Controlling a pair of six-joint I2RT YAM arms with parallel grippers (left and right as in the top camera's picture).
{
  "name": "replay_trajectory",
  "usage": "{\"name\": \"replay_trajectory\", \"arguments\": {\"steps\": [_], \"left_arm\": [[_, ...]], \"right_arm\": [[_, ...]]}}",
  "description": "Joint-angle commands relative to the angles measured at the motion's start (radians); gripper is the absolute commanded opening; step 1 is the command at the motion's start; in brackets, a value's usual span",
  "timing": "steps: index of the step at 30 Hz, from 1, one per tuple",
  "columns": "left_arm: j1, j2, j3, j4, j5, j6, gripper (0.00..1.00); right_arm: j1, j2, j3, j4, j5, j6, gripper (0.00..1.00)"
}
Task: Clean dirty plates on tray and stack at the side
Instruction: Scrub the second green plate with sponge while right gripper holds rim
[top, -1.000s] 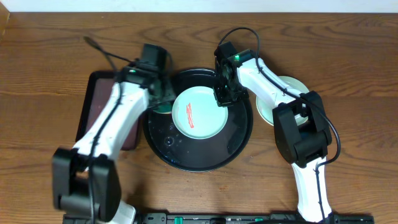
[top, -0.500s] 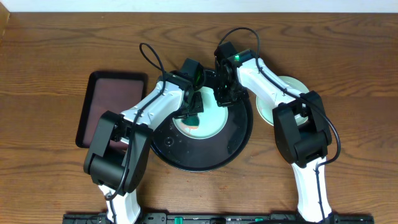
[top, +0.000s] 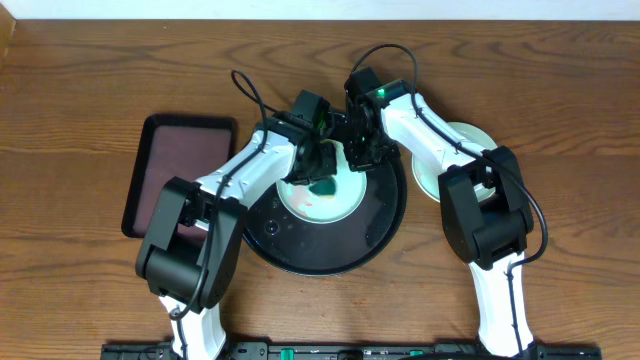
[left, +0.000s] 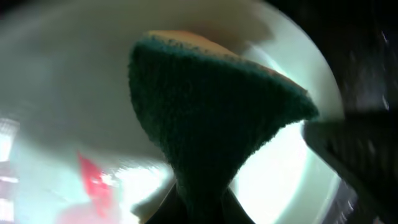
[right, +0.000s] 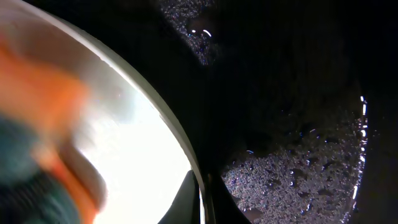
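Observation:
The red smear (left: 95, 184) is on the plate next to the green sponge, so the robot's left gripper should wipe back across the smeared side (top: 300, 203) before the right gripper stacks the plate.
A pale mint-blue plate (top: 325, 200) lies on the round black tray (top: 300, 255), towards its far side. My left gripper (top: 322, 160) is shut on a green sponge (top: 322, 180) with an orange back and presses it onto the plate. In the left wrist view the sponge (left: 211, 118) covers the plate's middle (left: 56, 93), with a red smear (left: 93, 180) beside it. My right gripper (top: 360, 155) is shut on the plate's far right rim (right: 200, 186), with the wet tray (right: 298, 124) beside it. Other plates (top: 462, 140) are stacked right of the tray; my right arm partly hides them.
A smaller rectangular dark-brown tray (top: 180, 170) lies on the wooden table left of the black tray. The two arms meet over the black tray's far half. Water drops cover the black tray's floor (top: 290, 230).
My left arm swung from the brown tray's side to over the plate with the sponge, then slid it towards the far right. The red smear has faded. My right gripper has not moved.

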Motion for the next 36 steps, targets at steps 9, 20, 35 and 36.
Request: {"name": "replay_trajectory", "arguments": {"steps": [9, 20, 35, 36], "left_arm": [[0.018, 0.013, -0.006, -0.059, -0.411, -0.154, 0.07], [0.018, 0.013, -0.006, -0.23, 0.2, 0.266, 0.07], [0.018, 0.013, -0.006, -0.049, -0.487, -0.119, 0.07], [0.018, 0.013, -0.006, -0.054, -0.485, -0.119, 0.08]], "right_arm": [[0.016, 0.028, -0.032, 0.007, 0.0, 0.026, 0.01], [0.016, 0.028, -0.032, 0.007, 0.0, 0.026, 0.01], [0.016, 0.028, -0.032, 0.006, 0.0, 0.019, 0.01], [0.016, 0.028, -0.032, 0.006, 0.0, 0.019, 0.01]]}}
